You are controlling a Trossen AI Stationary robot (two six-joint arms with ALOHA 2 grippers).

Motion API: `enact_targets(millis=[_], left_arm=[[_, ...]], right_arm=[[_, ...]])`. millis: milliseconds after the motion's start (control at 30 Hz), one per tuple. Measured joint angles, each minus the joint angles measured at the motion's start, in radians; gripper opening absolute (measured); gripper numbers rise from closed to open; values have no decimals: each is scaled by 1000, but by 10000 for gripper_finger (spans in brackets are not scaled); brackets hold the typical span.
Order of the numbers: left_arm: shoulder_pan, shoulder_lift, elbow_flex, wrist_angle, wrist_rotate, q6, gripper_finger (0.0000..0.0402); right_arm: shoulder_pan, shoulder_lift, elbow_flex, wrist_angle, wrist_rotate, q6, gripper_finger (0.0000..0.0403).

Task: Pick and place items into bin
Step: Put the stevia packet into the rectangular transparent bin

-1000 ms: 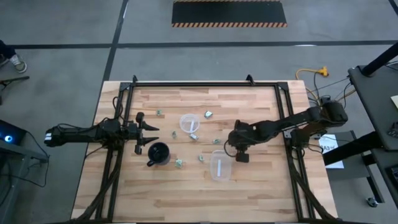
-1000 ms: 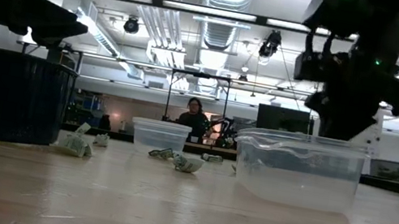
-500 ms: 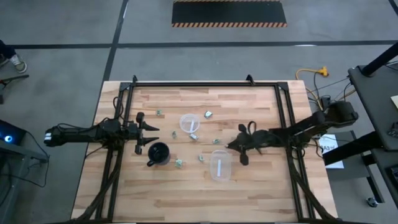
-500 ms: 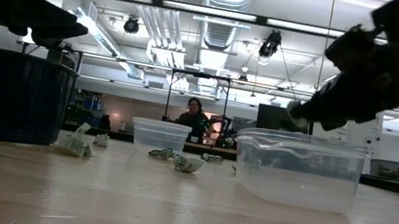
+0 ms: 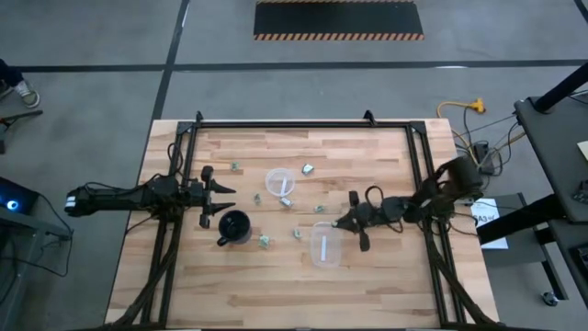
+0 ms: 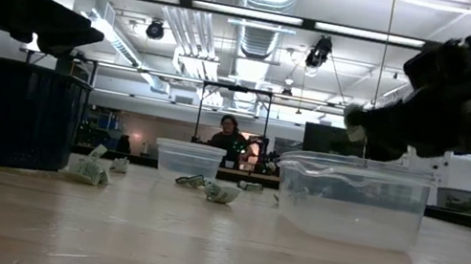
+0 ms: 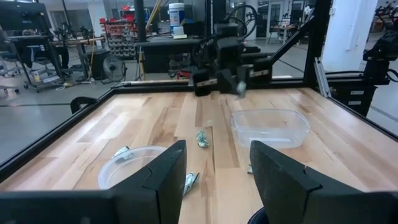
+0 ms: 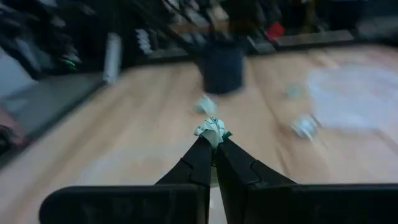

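The robot's right gripper has the crumpled item level by the bin's far edge, so it should move the item farther in over the bin before it opens.
Small pale green and whitish crumpled items lie scattered on the wooden table around a black mug, a round clear tub and a rectangular clear bin. My right gripper hangs level by the bin's far right corner, pointing toward the table's left, shut on one item. In the low view that gripper is just above the bin's rim. Over the table's left side, beside the mug, my left gripper waits open with nothing between its fingers. My right gripper pinches the small crumpled item between the very ends of its two fingers, so the piece sticks out past the tips. The fingers come level from the table's right side. The item is lifted clear of the table, above the bin's rim.
Loose items lie at the far left, far middle, beside the mug and near the bin. A black frame rings the table. A person sits in the room behind.
My right gripper has risen and tipped from pointing down to about level, aimed at the table's left, while its arm folded back toward the right edge. It has stayed shut on the item.
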State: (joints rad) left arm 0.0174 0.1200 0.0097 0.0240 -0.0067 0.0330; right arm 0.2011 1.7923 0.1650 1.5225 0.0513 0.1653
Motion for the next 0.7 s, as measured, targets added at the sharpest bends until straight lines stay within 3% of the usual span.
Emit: enact_targets(millis=[167, 700], left_arm=[[0, 3, 0, 1, 0, 0, 162], [0, 9, 0, 19, 0, 0, 162]], right_arm=[[31, 86, 42, 46, -6, -38, 9], [32, 81, 77, 45, -51, -72, 9]])
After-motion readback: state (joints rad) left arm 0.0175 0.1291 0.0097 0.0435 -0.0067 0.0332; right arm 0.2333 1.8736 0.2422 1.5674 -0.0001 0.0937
